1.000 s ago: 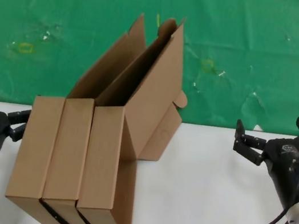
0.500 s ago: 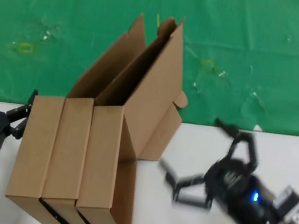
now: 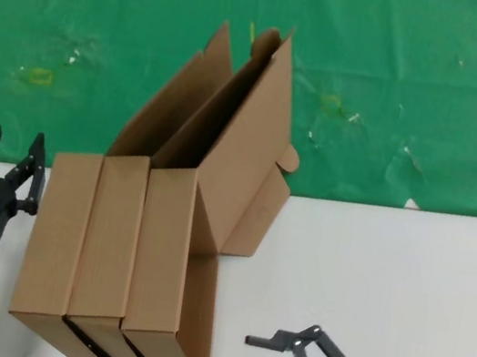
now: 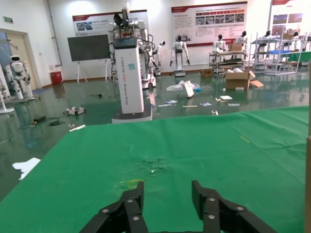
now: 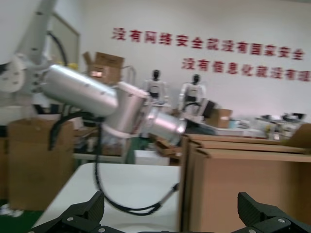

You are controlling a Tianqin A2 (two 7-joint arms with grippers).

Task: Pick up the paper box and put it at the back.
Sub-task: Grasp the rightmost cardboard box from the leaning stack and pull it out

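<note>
The open lid (image 3: pixel 253 139) hangs from a creased back edge (image 3: pixel 210 214). I expect the lid to follow and drop open again when I set the paper box down.
Three alike brown paper boxes stand side by side on the white tabletop: left (image 3: pixel 54 238), middle (image 3: pixel 110 244) and right (image 3: pixel 167 258). Their open lids (image 3: pixel 233 131) lean up toward the green cloth (image 3: pixel 110 17) at the back. My right gripper (image 3: pixel 300 356) is open and empty, low at the front, just right of the right box and pointing at it. In the right wrist view the gripper (image 5: pixel 170 211) faces the box sides (image 5: pixel 243 184). My left gripper (image 3: pixel 11 149) is half closed and empty, just left of the left box; in its wrist view the gripper (image 4: pixel 167 194) faces the cloth (image 4: pixel 194 150).
The white tabletop (image 3: pixel 387 279) lies right of the boxes. The cloth has yellowish stains (image 3: pixel 39 76) and white scuffs (image 3: pixel 353 117). My left arm (image 5: pixel 97 97) and its cable show across the table in the right wrist view.
My right gripper has swung from the table's back right down to the front, beside the right box. My left gripper has partly closed its fingers. The boxes have not moved.
</note>
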